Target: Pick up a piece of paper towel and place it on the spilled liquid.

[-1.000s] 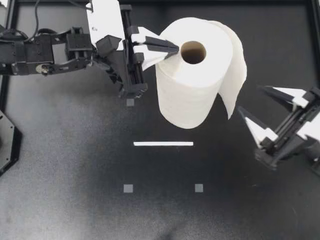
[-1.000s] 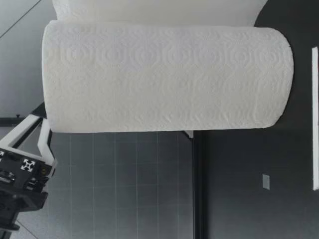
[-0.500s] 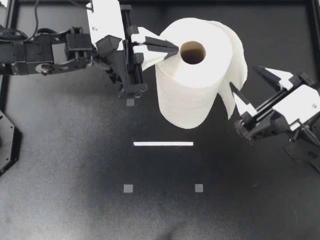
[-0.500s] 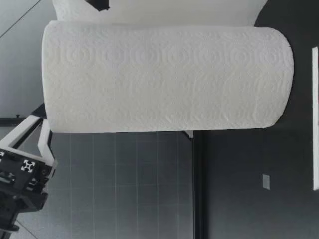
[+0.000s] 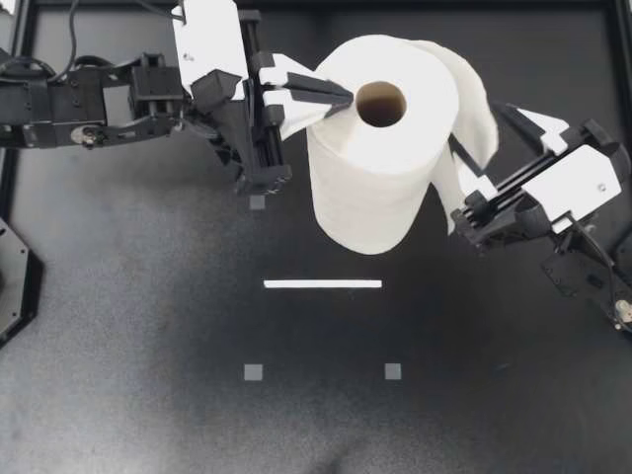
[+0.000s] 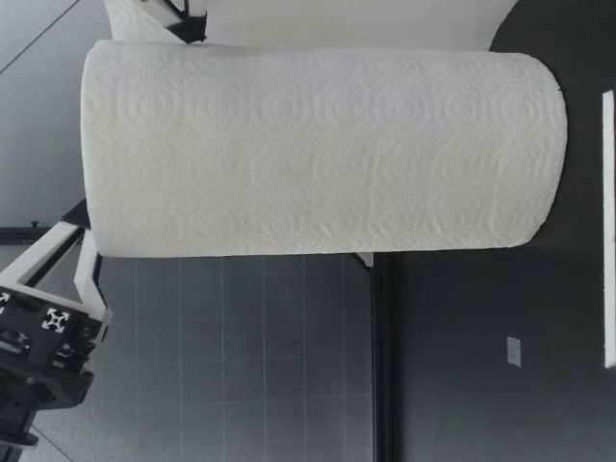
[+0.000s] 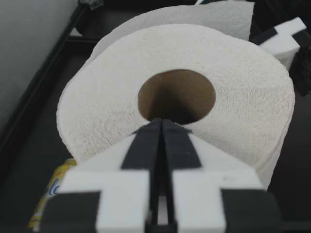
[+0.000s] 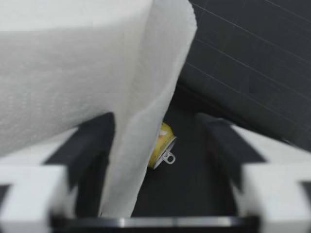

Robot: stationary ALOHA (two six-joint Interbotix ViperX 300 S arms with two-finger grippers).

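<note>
I expect the loose sheet to tear off and the roll to stay standing when I pull, because my left gripper keeps the roll's top steady at the core.
A white paper towel roll stands upright at the back middle of the black table, and it fills the low view. A loose sheet hangs off its right side. My left gripper is shut, and its tips rest on the roll's top at the rim of the cardboard core. My right gripper is open and straddles the loose sheet. In the right wrist view the sheet hangs between the fingers, close against one of them and apart from the other. No spilled liquid shows in any view.
A yellow can lies on its side on the table behind the roll, also visible beside the roll. A white tape line and small grey squares mark the table in front of the roll.
My right gripper has moved left and back from the table's right side to the roll, now straddling the loose sheet with its fingers still wide open. The left gripper and the roll have not moved.
</note>
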